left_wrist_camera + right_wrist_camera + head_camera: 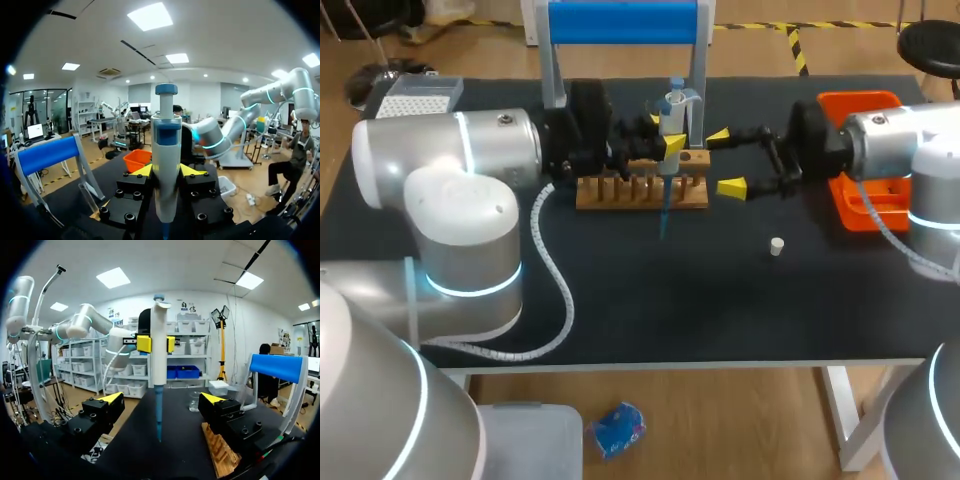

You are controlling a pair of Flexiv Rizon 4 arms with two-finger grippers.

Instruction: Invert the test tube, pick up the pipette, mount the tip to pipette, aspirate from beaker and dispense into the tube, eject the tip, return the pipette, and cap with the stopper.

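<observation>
The blue tip (159, 432) will come off and leave the pipette's stem behind when the robot ejects it, because a step (159, 421) shows where the tip and the stem meet.
My left gripper (665, 146) is shut on the white and blue pipette (673, 106), held upright over the wooden tube rack (640, 192). A blue tip (665, 215) is mounted and hangs down in front of the rack. In the left wrist view the pipette (166, 160) stands clamped between the yellow fingertips (142, 171). My right gripper (725, 161) stands open just right of the pipette, level with it, with nothing between its fingers. Seen from the right wrist, the pipette (160, 350) and its tip (159, 415) hang ahead of the open right gripper (162, 399). A small clear beaker (195, 401) stands behind. The white stopper (777, 246) lies on the mat.
An orange tray (865, 212) sits at the right edge under my right arm. A blue-topped stand (623, 22) rises behind the rack, and a tip box (415, 97) is at the far left corner. Black mat in front of the rack is bare.
</observation>
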